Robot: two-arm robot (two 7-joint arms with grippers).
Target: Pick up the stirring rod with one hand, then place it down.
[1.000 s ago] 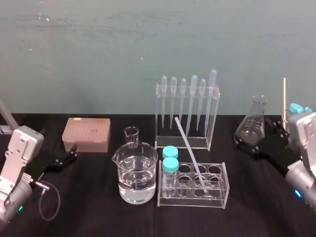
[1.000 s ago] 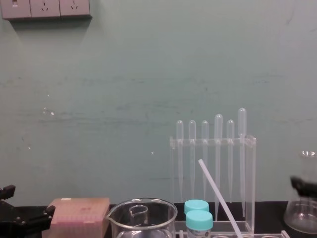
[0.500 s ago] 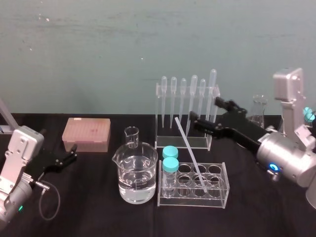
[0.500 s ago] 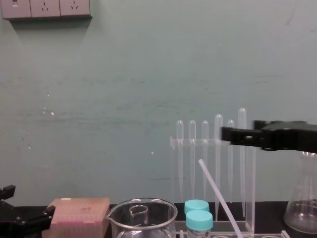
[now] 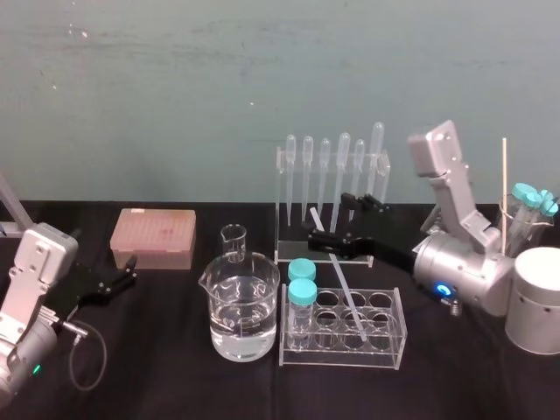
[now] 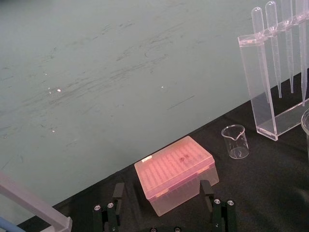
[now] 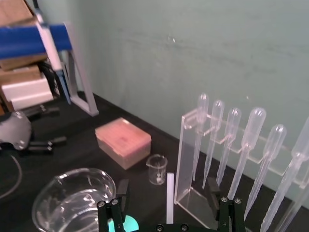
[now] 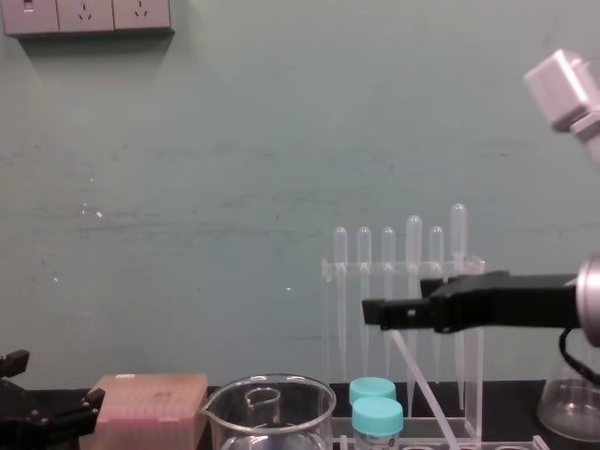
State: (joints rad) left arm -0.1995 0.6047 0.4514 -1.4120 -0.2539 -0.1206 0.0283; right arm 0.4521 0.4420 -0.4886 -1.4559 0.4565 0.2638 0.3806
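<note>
I expect the stirring rod (image 8: 421,380) to slide out freely when I lift it, because it leans loosely at a slant in the test tube rack (image 8: 453,441).
The stirring rod (image 5: 343,289) is a thin whitish stick leaning in the clear test tube rack (image 5: 385,350), its top end toward the pipette stand. My right gripper (image 5: 331,219) is open, one finger on each side of the rod's upper part without touching it. In the right wrist view the rod (image 7: 170,198) rises midway between the spread fingers (image 7: 118,208). From the chest the right gripper (image 8: 375,309) hangs level at the rod's top end. My left gripper (image 5: 118,280) is held open above the table at the far left, empty (image 6: 164,212).
A beaker of water (image 5: 243,311) and a small beaker (image 5: 234,241) stand left of the rack, which holds two teal-capped tubes (image 5: 302,280). The pipette stand (image 5: 332,201) is right behind the rod. A pink box (image 5: 153,236) sits at left, a beaker of teal-capped tubes at right.
My right arm has swung in from the right edge to the left, bringing its open fingers around the rod's upper part. The rod and left arm have not moved.
</note>
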